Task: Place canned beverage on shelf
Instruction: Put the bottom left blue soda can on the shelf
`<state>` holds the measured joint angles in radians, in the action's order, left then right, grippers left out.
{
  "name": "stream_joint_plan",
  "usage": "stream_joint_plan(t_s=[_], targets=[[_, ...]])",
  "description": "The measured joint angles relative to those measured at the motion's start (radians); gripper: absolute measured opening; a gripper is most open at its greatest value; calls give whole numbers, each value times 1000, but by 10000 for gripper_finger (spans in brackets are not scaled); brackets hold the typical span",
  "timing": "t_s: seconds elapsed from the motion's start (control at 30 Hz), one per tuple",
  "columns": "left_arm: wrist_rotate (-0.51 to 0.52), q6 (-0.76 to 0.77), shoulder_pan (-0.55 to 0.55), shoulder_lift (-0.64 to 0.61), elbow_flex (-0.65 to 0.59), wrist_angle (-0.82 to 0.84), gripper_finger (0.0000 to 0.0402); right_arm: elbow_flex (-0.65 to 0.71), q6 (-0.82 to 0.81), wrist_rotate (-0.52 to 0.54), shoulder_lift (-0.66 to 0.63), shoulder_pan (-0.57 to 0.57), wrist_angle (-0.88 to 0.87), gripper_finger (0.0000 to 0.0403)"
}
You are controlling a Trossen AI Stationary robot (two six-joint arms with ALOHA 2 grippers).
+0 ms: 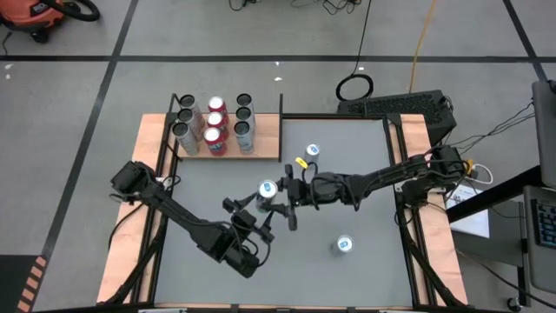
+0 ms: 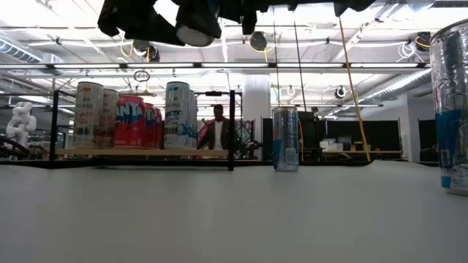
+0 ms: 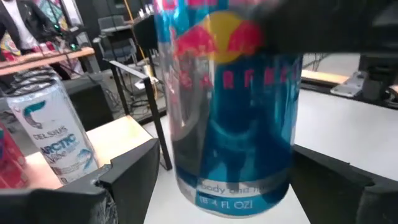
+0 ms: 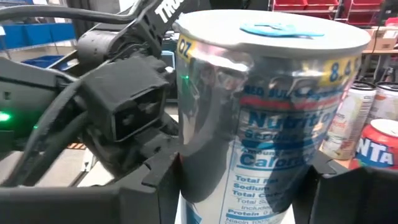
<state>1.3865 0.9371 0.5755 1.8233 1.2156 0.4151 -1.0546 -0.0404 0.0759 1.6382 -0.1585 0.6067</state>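
My left gripper should hold the can's lower part [image 3: 235,165] while my right gripper takes the can again slanting down, because my right gripper is reaching level to the can's side [image 4: 267,124].
A blue-and-silver can [image 1: 268,189] is held upright above the table's middle with my right gripper [image 1: 278,192] shut on it. In the low view the can [image 2: 197,25] hangs high off the tabletop. My left gripper [image 1: 258,215] stands open just on the near side of the can, pointing toward the far edge. In the left wrist view the can [image 3: 230,124] shows between its fingers [image 3: 127,183] with a gap on each side. The wooden shelf [image 1: 265,139] at the far left carries several upright cans. My right gripper pinches the can's round wall [image 4: 186,186] between its two fingers [image 4: 152,196]. They reach in level from the table's right side. In the left wrist view its dark body crosses the can's upper part [image 3: 273,68]. The can is upright and clear of the table.
Two more cans stand on the grey tabletop: one [image 1: 313,150] just right of the shelf, one [image 1: 345,244] near the front right. The shelf has thin black posts [image 2: 231,130]. A person [image 2: 217,131] shows in the room beyond the table.
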Motion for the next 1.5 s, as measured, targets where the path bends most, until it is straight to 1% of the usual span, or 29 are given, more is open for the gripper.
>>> stream_joint_plan(t_s=[0.1,0.23,0.37,0.57,0.67,0.77,0.87,1.0,1.13,1.33,1.5], targets=[[30,0,1,3,0,-18,336,0,7,0,0,0,-8,173],[31,0,1,3,0,-21,327,0,19,-1,0,0,-10,173],[1,0,-4,3,0,-25,296,0,26,0,0,0,-9,173],[-11,0,-5,3,0,-25,248,-1,24,0,0,0,-9,173],[-13,0,-5,3,0,-25,236,-1,15,1,0,0,-16,173],[-17,0,-5,3,0,-25,233,-1,11,1,-1,0,-28,177],[-19,0,-4,4,0,-25,232,-2,-5,1,-2,0,-44,188],[-29,0,-1,6,0,-25,231,-4,-27,1,-6,0,-83,215],[-7,0,1,5,0,-35,230,-2,-34,1,-27,0,-175,245],[-4,0,1,17,0,-43,230,-1,-33,3,-114,0,-304,275],[15,0,-4,46,0,-49,229,-7,-29,6,-194,2,-397,283]])
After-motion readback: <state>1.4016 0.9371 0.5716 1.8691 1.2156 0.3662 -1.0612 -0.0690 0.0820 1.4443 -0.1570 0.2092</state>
